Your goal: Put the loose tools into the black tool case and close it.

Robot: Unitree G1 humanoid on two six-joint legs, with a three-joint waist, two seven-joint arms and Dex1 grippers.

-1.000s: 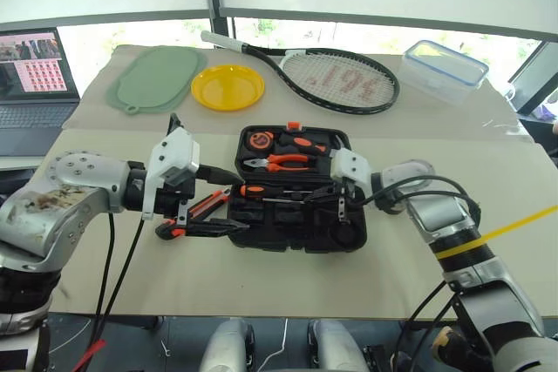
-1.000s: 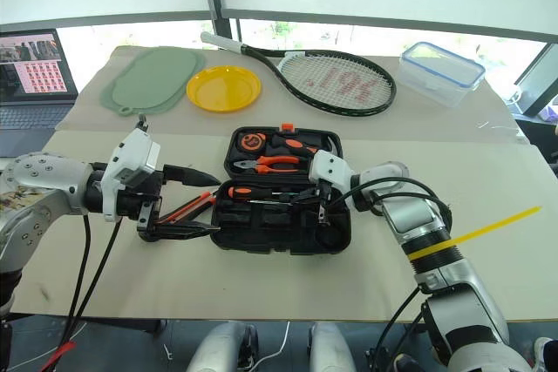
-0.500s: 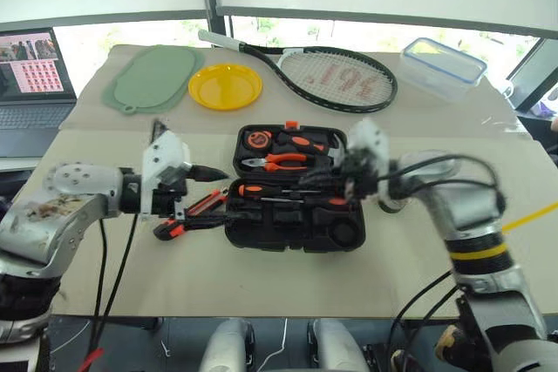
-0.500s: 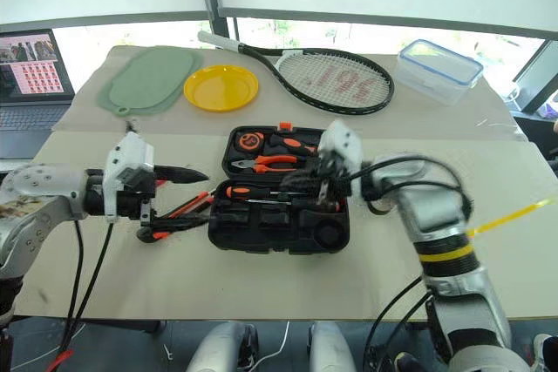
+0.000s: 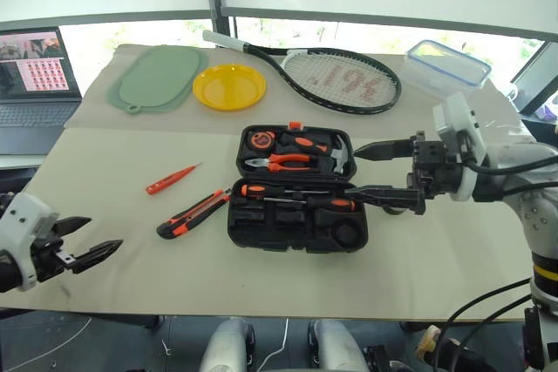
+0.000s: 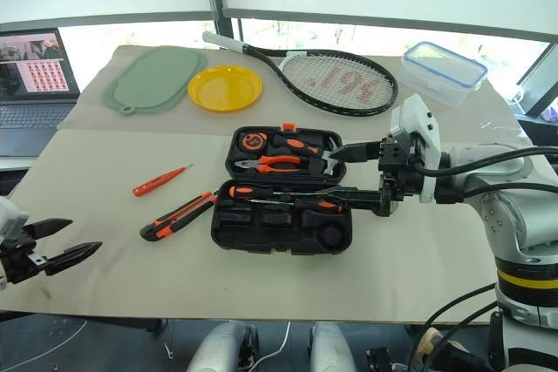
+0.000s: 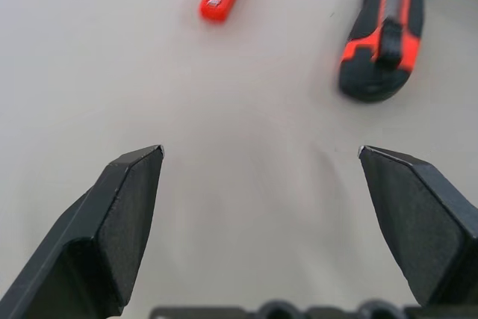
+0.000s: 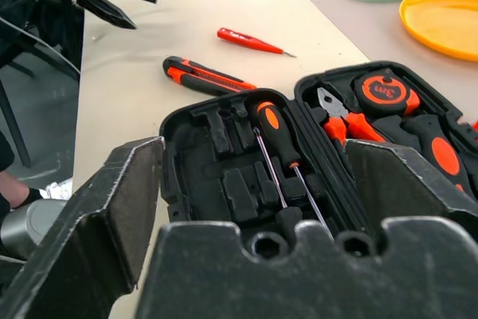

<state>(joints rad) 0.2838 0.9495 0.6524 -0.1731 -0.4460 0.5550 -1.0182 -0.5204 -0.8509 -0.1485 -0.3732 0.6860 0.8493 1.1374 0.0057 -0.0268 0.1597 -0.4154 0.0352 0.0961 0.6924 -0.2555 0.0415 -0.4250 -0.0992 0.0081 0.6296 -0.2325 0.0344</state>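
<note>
My gripper will lower the thin red voltage tester beside the screwdrivers in the case's near half. An empty groove shows there, so the voltage tester will settle into it.
The black tool case lies open in the middle of the table. Two black-and-orange screwdrivers rest in its near half, while pliers and a round tape measure sit in its far half. Left of the case, a thin red voltage tester and a black-and-orange utility knife lie loose on the table. My right gripper hovers open and empty above the case's right end. Open and empty too, my left gripper is low at the table's front left corner, well apart from the knife.
At the back of the table lie a green mat, a yellow plate, a tennis racket and a clear blue-rimmed box. A laptop stands at the far left. Bare tabletop lies in front of the case.
My right gripper has opened, left a screwdriver in the case, and lifted back to the right. My left arm has swung left and down, away from the knife.
</note>
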